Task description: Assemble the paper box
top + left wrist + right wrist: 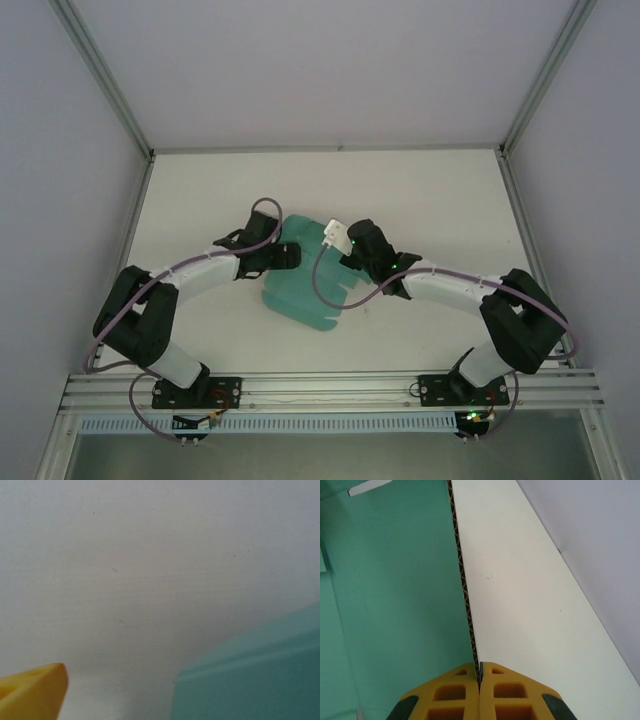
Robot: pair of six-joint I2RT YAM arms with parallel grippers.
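Note:
The teal-green sheet (pixel 301 293) is lying at a slant next to my left gripper, so my left gripper should move outward and to the left, clear of the sheet, while my right gripper turns the sheet straight by its raised flap.
The paper box (pixel 300 290) is a teal-green die-cut card sheet lying in the middle of the white table, partly lifted. My right gripper (pixel 342 240) is at its far right corner, shut on a raised teal edge. In the right wrist view the right gripper (pixel 480 674) pinches the card's corrugated edge, with the teal face (pixel 395 580) to the left and the white table to the right. My left gripper (pixel 288 256) is at the sheet's left edge. The left wrist view has one yellow finger (pixel 35 690) far to the left, and the teal card (pixel 250 670) lies apart from it.
The white table (pixel 420 200) stretches behind and to both sides of the sheet. Grey walls and aluminium posts enclose it. An aluminium rail (pixel 330 390) carrying both arm bases runs along the near edge. Purple cables loop beside each wrist.

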